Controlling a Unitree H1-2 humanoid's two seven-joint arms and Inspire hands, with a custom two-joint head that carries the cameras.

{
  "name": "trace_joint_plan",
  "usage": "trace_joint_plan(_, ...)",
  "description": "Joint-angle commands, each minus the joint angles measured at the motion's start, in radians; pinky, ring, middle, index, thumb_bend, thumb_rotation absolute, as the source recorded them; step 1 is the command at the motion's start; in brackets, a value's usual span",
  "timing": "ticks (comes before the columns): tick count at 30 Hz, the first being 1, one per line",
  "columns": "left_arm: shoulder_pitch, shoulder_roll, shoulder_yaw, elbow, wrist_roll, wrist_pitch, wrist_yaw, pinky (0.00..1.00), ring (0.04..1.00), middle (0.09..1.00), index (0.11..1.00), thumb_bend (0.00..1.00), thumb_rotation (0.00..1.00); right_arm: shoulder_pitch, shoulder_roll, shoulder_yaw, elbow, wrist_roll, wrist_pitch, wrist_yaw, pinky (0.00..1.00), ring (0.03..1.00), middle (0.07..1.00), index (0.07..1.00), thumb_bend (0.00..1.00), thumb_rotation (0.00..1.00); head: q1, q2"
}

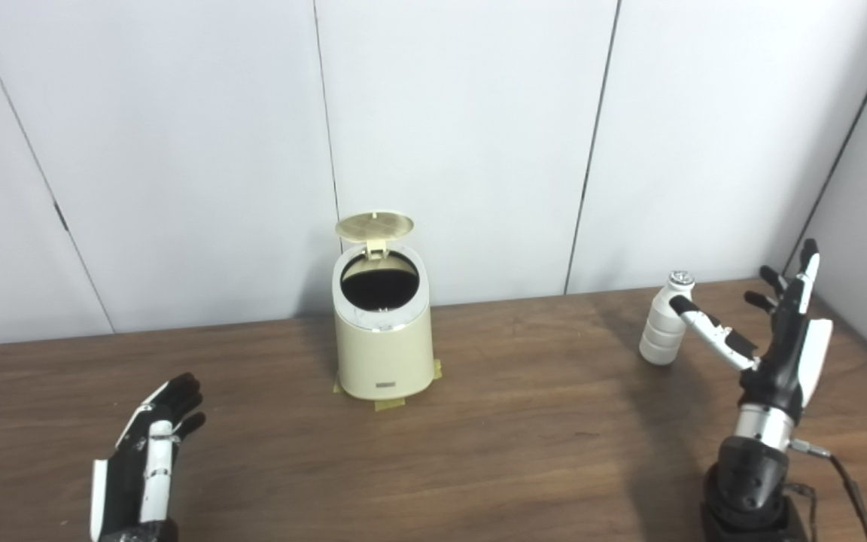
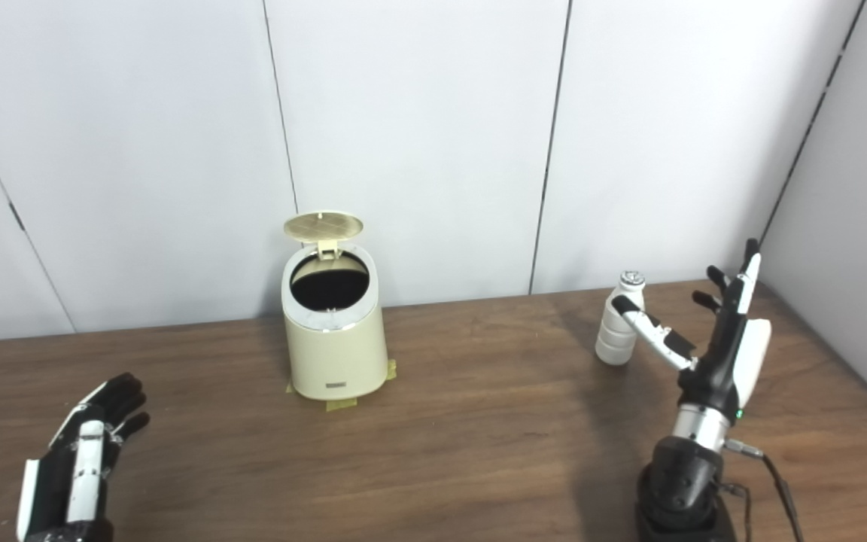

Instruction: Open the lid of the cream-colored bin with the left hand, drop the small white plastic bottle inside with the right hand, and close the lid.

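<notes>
The slim white bottle [image 1: 665, 324] will tip over and lean inside the bin when the robot drops it in, because the bin's dark opening [image 1: 380, 288] is much wider than the bottle.
The cream-colored bin [image 1: 382, 342] stands at the table's back centre. Its round lid [image 1: 374, 225] is flipped up on the rear hinge, and the dark opening shows. The small white plastic bottle [image 1: 663, 320] stands upright at the right, apart from the bin. My right hand [image 1: 776, 331] is open with fingers spread, just right of the bottle; its thumb reaches in front of the bottle and holds nothing. My left hand [image 1: 151, 444] is open and empty near the front left, well away from the bin.
The brown wooden table [image 1: 524, 421] is backed by white wall panels [image 1: 463, 135]. Strips of tape [image 1: 390, 404] stick out from under the bin's base. A cable [image 1: 847, 482] runs from my right wrist at the lower right.
</notes>
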Motion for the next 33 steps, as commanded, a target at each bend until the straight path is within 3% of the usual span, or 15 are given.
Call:
trace_joint_plan(1, -0.032, 0.005, -0.002, -0.023, 0.005, -0.022, -0.002, 0.8, 0.826, 0.811, 0.793, 0.21, 0.76, -0.046, -0.034, -0.006, -0.028, 0.028, 0.027, 0.037, 0.56, 0.709, 0.996, 1.0, 0.86, 0.33, 0.001, 0.0)
trace_joint_plan(3, -0.034, 0.004, -0.002, -0.018, 0.005, -0.026, -0.001, 0.79, 0.825, 0.81, 0.792, 0.2, 0.76, -0.052, -0.045, 0.003, -0.024, 0.026, 0.071, 0.057, 0.76, 0.886, 0.989, 0.994, 0.87, 0.36, -0.001, -0.001)
trace_joint_plan(9, -0.035, 0.003, -0.002, -0.019, 0.004, -0.022, 0.001, 0.8, 0.833, 0.817, 0.798, 0.2, 0.76, -0.081, -0.07, 0.024, 0.026, 0.021, 0.11, 0.075, 0.86, 0.95, 0.967, 0.964, 0.89, 0.38, -0.006, -0.002)
trace_joint_plan(18, -0.043, 0.005, -0.006, -0.006, 0.015, -0.039, 0.002, 0.78, 0.831, 0.813, 0.793, 0.19, 0.75, -0.136, -0.126, 0.066, 0.091, 0.017, 0.202, 0.148, 0.74, 0.863, 0.904, 0.929, 0.9, 0.42, -0.005, -0.006)
trace_joint_plan(23, -0.042, 0.003, -0.007, -0.008, 0.012, -0.037, 0.003, 0.78, 0.827, 0.811, 0.79, 0.18, 0.75, -0.151, -0.14, 0.079, 0.104, 0.044, 0.241, 0.198, 0.68, 0.806, 0.866, 0.905, 0.88, 0.38, -0.003, -0.005)
trace_joint_plan(33, -0.043, 0.008, -0.007, -0.011, 0.012, -0.027, 0.002, 0.79, 0.833, 0.815, 0.79, 0.18, 0.74, -0.169, -0.154, 0.107, 0.126, 0.042, 0.297, 0.236, 0.71, 0.832, 0.888, 0.921, 0.88, 0.37, -0.005, -0.003)
